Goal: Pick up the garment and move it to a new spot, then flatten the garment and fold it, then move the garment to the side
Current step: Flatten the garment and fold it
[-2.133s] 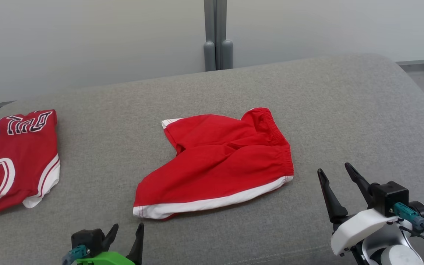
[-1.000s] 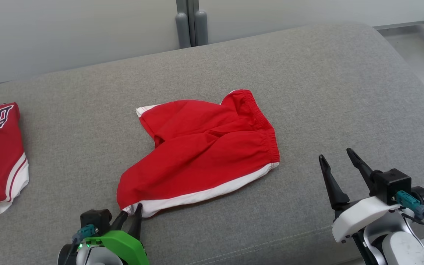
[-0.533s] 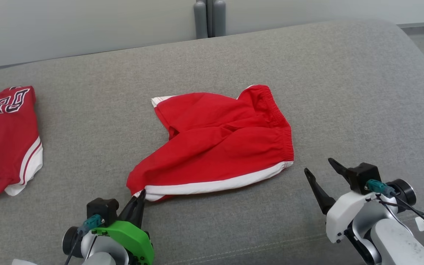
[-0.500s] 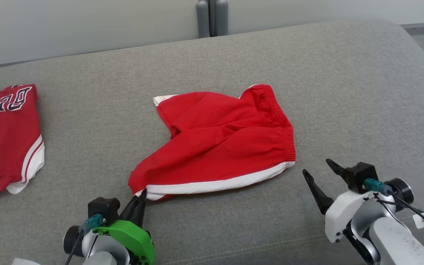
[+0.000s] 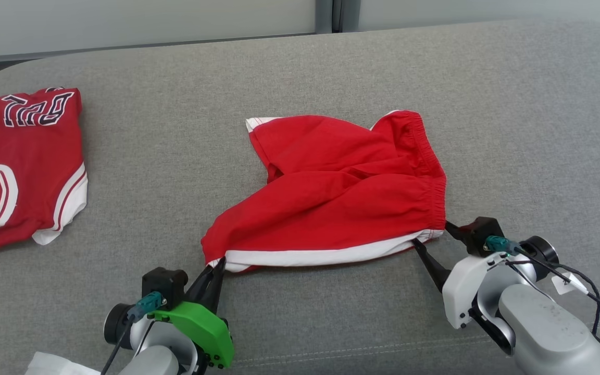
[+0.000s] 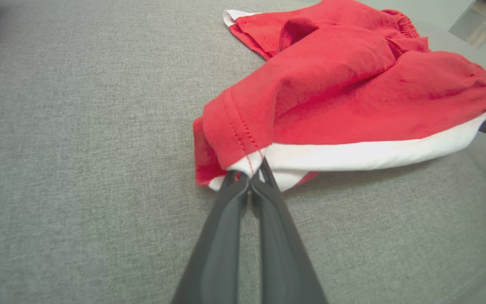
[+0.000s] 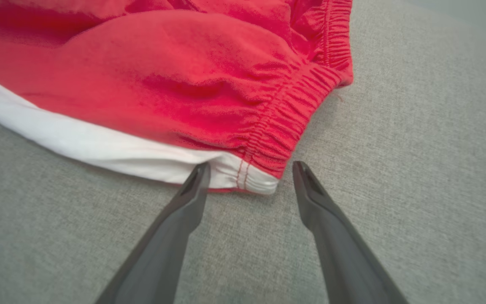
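I expect the garment (image 5: 335, 190) to show a hidden far stripe when I pull it, because white peeks out at the far hem corner (image 5: 259, 123) and beside the waistband.
The garment (image 5: 347, 192) is a pair of red shorts with a white side stripe and an elastic waistband, lying rumpled on the grey cushion (image 5: 289, 67). My left gripper (image 5: 215, 266) is shut on its near-left hem corner; in the left wrist view the closed tips pinch the white and red seam of the garment (image 6: 331, 93) at my left gripper (image 6: 249, 177). My right gripper (image 5: 433, 234) stands open at the near-right waistband corner. In the right wrist view my right gripper (image 7: 251, 169) straddles the white corner of the garment (image 7: 184, 76), which lies between the fingertips.
A red jersey (image 5: 13, 166) with white trim and dark lettering lies at the far left of the cushion. A pale wall with a grey post (image 5: 336, 13) runs behind the cushion's back edge. Bare grey fabric surrounds the shorts on all sides.
My left gripper reached the shorts' near-left corner and shut on it. My right gripper moved in to the waistband corner, still open. The camera shifted too.
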### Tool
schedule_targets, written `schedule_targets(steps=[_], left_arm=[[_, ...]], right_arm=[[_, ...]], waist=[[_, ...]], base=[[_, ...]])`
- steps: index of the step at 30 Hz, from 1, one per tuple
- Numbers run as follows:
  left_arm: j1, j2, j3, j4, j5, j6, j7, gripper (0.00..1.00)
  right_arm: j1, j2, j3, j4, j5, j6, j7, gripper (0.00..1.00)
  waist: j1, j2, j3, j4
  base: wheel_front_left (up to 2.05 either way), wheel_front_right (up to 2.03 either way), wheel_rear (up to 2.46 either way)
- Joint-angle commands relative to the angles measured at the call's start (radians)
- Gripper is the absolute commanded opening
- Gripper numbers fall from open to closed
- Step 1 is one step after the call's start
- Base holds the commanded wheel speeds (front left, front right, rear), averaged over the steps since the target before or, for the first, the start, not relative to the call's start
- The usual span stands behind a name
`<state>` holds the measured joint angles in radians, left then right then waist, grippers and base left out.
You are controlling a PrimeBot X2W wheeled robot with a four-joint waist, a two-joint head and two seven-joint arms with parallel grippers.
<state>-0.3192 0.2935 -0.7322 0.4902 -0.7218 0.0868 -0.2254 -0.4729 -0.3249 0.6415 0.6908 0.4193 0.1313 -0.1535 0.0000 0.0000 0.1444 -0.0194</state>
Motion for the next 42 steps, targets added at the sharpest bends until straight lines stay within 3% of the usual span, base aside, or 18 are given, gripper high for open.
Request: schedule_targets(steps=[1, 3, 5, 7, 14, 22, 30, 35, 39, 42], left_arm=[[-0.018, 0.000, -0.001, -0.004, 0.009, 0.004, 0.001, 0.00], [-0.018, 0.001, -0.002, -0.007, 0.008, 0.005, 0.003, 0.00], [-0.018, 0.003, -0.003, -0.009, 0.007, 0.006, 0.003, 0.00], [-0.017, 0.005, -0.004, -0.010, 0.005, 0.007, 0.003, 0.00], [-0.018, 0.025, 0.006, -0.042, -0.001, 0.013, 0.004, 0.00], [-0.033, 0.090, 0.027, -0.168, -0.039, 0.002, 0.087, 0.00], [-0.099, 0.208, 0.099, -0.458, -0.099, 0.021, 0.234, 0.00], [-0.177, 0.249, 0.143, -0.586, -0.140, 0.039, 0.328, 0.00], [-0.267, 0.248, 0.166, -0.574, -0.177, 0.036, 0.401, 0.00], [-0.362, 0.216, 0.164, -0.496, -0.195, 0.020, 0.448, 0.00]], right_arm=[[-0.027, 0.004, 0.028, 0.028, 0.022, -0.001, -0.016, 0.86], [-0.049, 0.006, 0.059, 0.052, 0.043, -0.001, -0.029, 0.45], [-0.066, 0.007, 0.087, 0.071, 0.057, -0.001, -0.044, 0.28], [-0.081, 0.007, 0.115, 0.081, 0.072, -0.001, -0.060, 0.00], [-0.114, -0.012, 0.167, 0.061, 0.154, -0.001, -0.094, 0.00], [-0.154, -0.090, 0.183, -0.047, 0.251, -0.001, -0.074, 0.00], [-0.208, -0.200, 0.119, -0.255, 0.310, -0.001, 0.005, 0.00], [-0.248, -0.237, 0.068, -0.371, 0.298, -0.001, 0.089, 0.00], [-0.305, -0.228, 0.064, -0.395, 0.288, -0.001, 0.174, 0.00], [-0.383, -0.204, 0.079, -0.344, 0.295, -0.001, 0.226, 0.00]], waist=[[0.0000, 0.0000, 0.008, 0.006], [0.0000, 0.0000, 0.010, 0.006], [0.0000, 0.0000, 0.011, 0.005], [0.0000, 0.0000, 0.010, 0.003], [0.0000, 0.0000, -0.015, -0.015], [0.0000, 0.0000, -0.078, -0.031], [0.0000, 0.0000, -0.181, -0.042], [0.0000, 0.0000, -0.207, -0.041], [0.0000, 0.0000, -0.202, -0.033], [0.0000, 0.0000, -0.180, -0.023]], base=[[0.00, 0.00, 0.00], [0.00, 0.00, 0.00], [0.00, 0.00, 0.00], [0.00, 0.00, 0.00], [0.00, 0.00, 0.00], [0.00, 0.00, 0.00], [0.00, 0.00, 0.00], [0.00, 0.00, 0.00], [0.00, 0.00, 0.00], [0.00, 0.00, 0.00]])
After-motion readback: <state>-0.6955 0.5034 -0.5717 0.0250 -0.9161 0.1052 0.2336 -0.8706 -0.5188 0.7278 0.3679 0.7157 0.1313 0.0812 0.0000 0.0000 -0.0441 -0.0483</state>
